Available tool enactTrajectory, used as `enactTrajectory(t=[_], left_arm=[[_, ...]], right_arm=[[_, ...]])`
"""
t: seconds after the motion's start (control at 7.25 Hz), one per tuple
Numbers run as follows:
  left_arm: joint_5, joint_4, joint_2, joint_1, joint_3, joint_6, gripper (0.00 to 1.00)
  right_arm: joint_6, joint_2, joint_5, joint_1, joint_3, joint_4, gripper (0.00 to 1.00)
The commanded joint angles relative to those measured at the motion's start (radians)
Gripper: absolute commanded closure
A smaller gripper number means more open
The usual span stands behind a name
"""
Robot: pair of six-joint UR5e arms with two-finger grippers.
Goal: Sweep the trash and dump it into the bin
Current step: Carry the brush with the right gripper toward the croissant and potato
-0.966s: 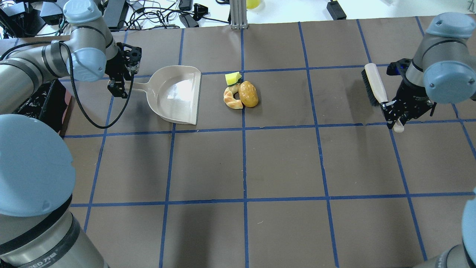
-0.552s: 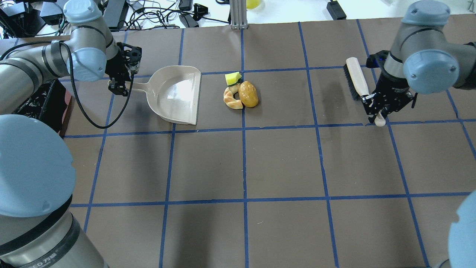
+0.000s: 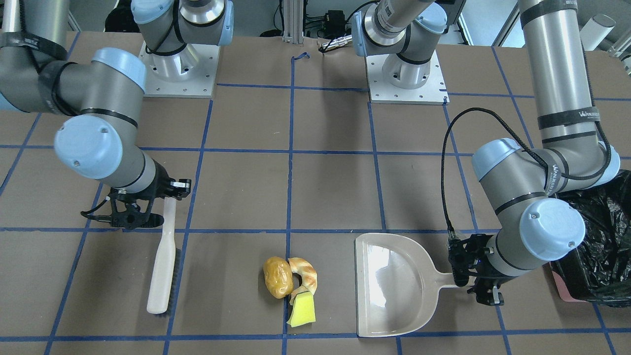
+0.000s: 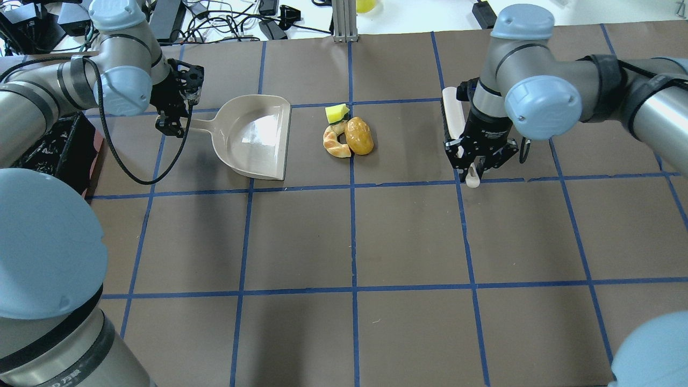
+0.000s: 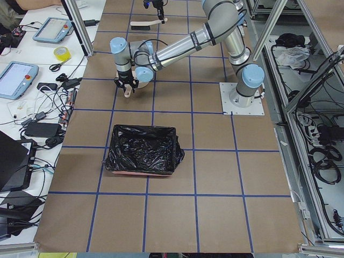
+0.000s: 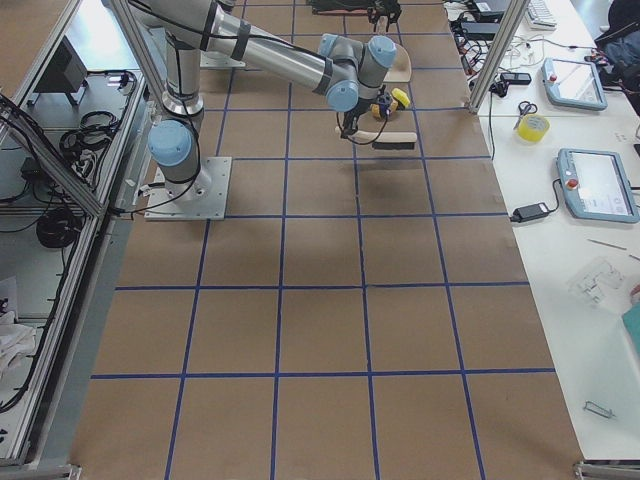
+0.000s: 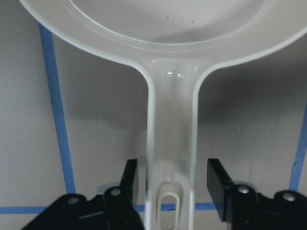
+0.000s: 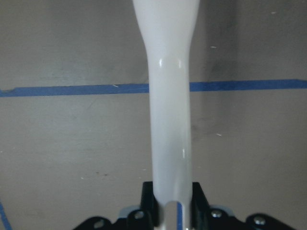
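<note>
My gripper will leave the beige dustpan (image 3: pixel 397 285) empty when it tips it. The dustpan is smooth and has a flat opening (image 3: pixel 358 286), so the trash will slide out.
The trash lies mid-table in one pile: a golden-brown potato lump (image 4: pixel 359 136), a tan striped bread piece (image 4: pixel 335 144) and a yellow sponge wedge (image 4: pixel 337 113). The beige dustpan (image 4: pixel 258 134) lies flat just left of the pile, its mouth towards it. My left gripper (image 4: pixel 173 124) is open, with a finger on each side of the dustpan handle (image 7: pixel 171 143) and a gap at both. My right gripper (image 4: pixel 473 164) is shut on the white handle (image 8: pixel 171 120) of a brush (image 4: pixel 451 119), held right of the pile. The bin (image 3: pixel 599 236), lined with a black bag, stands beyond the dustpan handle.
The brown table mat carries a grid of blue tape lines (image 4: pixel 352 185). Cables and power bricks (image 4: pixel 226 21) lie past the far edge. A metal post (image 4: pixel 344 21) stands at the far middle edge. The bin also shows at the left edge of the overhead view (image 4: pixel 54 150).
My right arm has carried the brush leftward across the table, from the far right to close beside the trash pile. The left gripper, the dustpan and the trash have stayed put.
</note>
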Motion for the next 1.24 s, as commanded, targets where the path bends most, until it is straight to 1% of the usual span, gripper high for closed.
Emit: enactTrajectory(t=[0.0, 0.14, 0.28, 0.41, 0.55, 0.83, 1.1], left_arm=[[-0.003, -0.001, -0.005, -0.001, 0.001, 0.0, 0.46], [-0.003, 0.001, -0.005, -0.001, 0.001, 0.0, 0.51], [0.001, -0.001, -0.003, -0.001, 0.001, 0.0, 0.65], [0.003, -0.001, -0.002, -0.001, -0.001, 0.0, 0.71], [0.003, -0.001, -0.003, -0.001, -0.001, 0.0, 0.75], [0.003, -0.001, -0.005, -0.003, -0.001, 0.006, 0.8], [0.004, -0.002, -0.003, -0.007, -0.001, 0.008, 0.81]], right_arm=[[0.128, 0.029, 0.046, 0.089, -0.01, -0.012, 1.0], [0.134, 0.051, 0.052, 0.11, -0.053, -0.003, 1.0], [0.159, 0.066, 0.053, 0.125, -0.073, -0.001, 1.0], [0.194, 0.08, 0.053, 0.154, -0.076, -0.009, 1.0], [0.243, 0.082, 0.053, 0.186, -0.086, -0.01, 1.0], [0.26, 0.112, 0.053, 0.211, -0.106, -0.013, 1.0], [0.259, 0.147, 0.053, 0.214, -0.161, -0.019, 1.0]])
